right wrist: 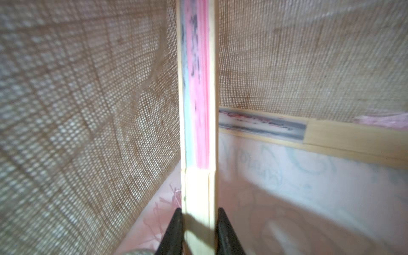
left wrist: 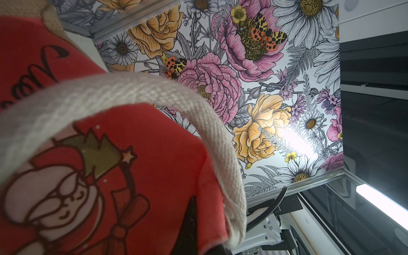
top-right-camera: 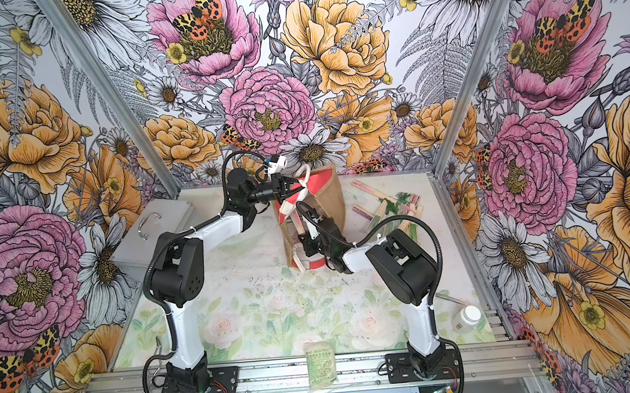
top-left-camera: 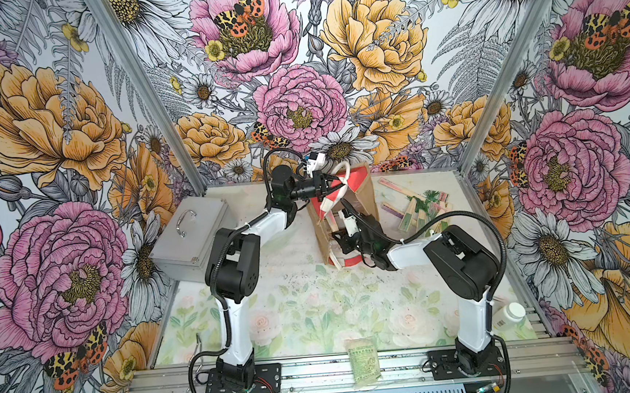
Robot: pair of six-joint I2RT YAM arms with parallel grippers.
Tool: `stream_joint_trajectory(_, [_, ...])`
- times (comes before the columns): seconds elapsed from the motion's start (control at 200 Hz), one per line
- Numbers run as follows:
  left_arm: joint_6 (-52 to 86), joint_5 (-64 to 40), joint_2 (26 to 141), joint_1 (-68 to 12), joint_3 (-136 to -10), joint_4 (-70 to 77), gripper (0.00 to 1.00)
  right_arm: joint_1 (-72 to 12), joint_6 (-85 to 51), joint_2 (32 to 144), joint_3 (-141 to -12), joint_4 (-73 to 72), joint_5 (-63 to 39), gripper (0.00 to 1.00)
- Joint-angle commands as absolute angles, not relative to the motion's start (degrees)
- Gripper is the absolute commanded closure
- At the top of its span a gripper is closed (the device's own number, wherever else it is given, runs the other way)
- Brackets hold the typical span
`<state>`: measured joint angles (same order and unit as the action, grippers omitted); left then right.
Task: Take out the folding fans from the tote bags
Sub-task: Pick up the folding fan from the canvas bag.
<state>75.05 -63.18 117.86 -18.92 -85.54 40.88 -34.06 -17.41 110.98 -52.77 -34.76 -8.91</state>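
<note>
The bag's red rim (top-left-camera: 334, 193) crowds the wrist of the robot's right gripper, so next the left gripper pulls the bag's rim back towards the grey case to make the bag's opening (top-left-camera: 326, 230) wider.
The tan burlap tote bag (top-left-camera: 361, 198) (top-right-camera: 331, 204) lies tipped at the table's back middle, its mouth towards the arms. My left gripper (top-left-camera: 329, 184) (top-right-camera: 290, 183) is shut on the bag's red rim (left wrist: 143, 176) beside the white handle (left wrist: 154, 92); one black finger (left wrist: 190, 223) shows against the cloth. My right gripper (top-left-camera: 338, 236) (top-right-camera: 304, 240) reaches inside the bag. It (right wrist: 199, 212) is shut on the wooden end of a pink folding fan (right wrist: 197, 110). A second fan (right wrist: 262, 125) lies along the burlap wall (right wrist: 88, 110). Several fans (top-left-camera: 416, 207) (top-right-camera: 386, 207) lie on the table right of the bag.
A grey metal case (top-left-camera: 190, 232) with a handle stands at the left, close to the left arm. A green printed packet (top-left-camera: 363, 357) lies on the front rail. A white bottle (top-left-camera: 509, 316) lies near the right arm's base.
</note>
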Motion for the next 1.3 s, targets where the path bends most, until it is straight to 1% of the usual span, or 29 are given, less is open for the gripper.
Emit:
stream_joint_trajectory(0.0, [74.58, -57.4, 115.82, -15.78, -83.2, 42.67, 1.0, -34.1, -15.59, 106.3, -49.82, -45.92, -10.19, 1.0])
stream_joint_trajectory(0.215, [74.32, -51.97, 114.2, -13.44, -80.08, 42.63, 1.0, -34.11, -13.46, 99.27, -46.31, -46.78, -9.95, 1.0])
stream_joint_trajectory(0.33, [74.35, -51.09, 113.48, -12.57, -79.22, 42.58, 1.0, -33.94, -12.64, 96.8, -45.98, -43.21, -9.17, 1.0])
stream_joint_trajectory(0.445, [74.53, -52.73, 113.6, -12.84, -80.68, 42.62, 1.0, -33.84, -11.25, 97.82, -49.64, -35.47, -9.44, 1.0])
stream_joint_trajectory(0.535, [74.59, -55.1, 114.29, -13.98, -82.54, 42.6, 1.0, -33.84, -12.1, 100.46, -53.07, -32.28, -9.22, 1.0])
stream_joint_trajectory(0.685, [74.08, -55.96, 114.87, -15.06, -83.59, 42.79, 1.0, -33.84, -13.71, 105.25, -57.46, -30.31, -9.54, 1.0])
stream_joint_trajectory(0.77, [73.96, -55.55, 114.91, -14.63, -83.17, 42.8, 1.0, -33.76, -14.84, 106.23, -56.73, -33.6, -10.3, 1.0])
stream_joint_trajectory(1.001, [73.92, -55.73, 115.31, -14.59, -83.23, 42.78, 1.0, -32.81, -16.18, 105.31, -56.24, -36.74, -15.2, 1.0])
stream_joint_trajectory(1.221, [73.65, -55.25, 115.54, -14.36, -82.05, 42.78, 1.0, -31.97, -18.51, 101.75, -58.36, -32.38, -17.24, 1.0])
stream_joint_trajectory(1.296, [73.82, -55.02, 115.92, -14.15, -81.75, 42.76, 1.0, -30.98, -19.91, 99.64, -58.23, -32.43, -19.92, 1.0])
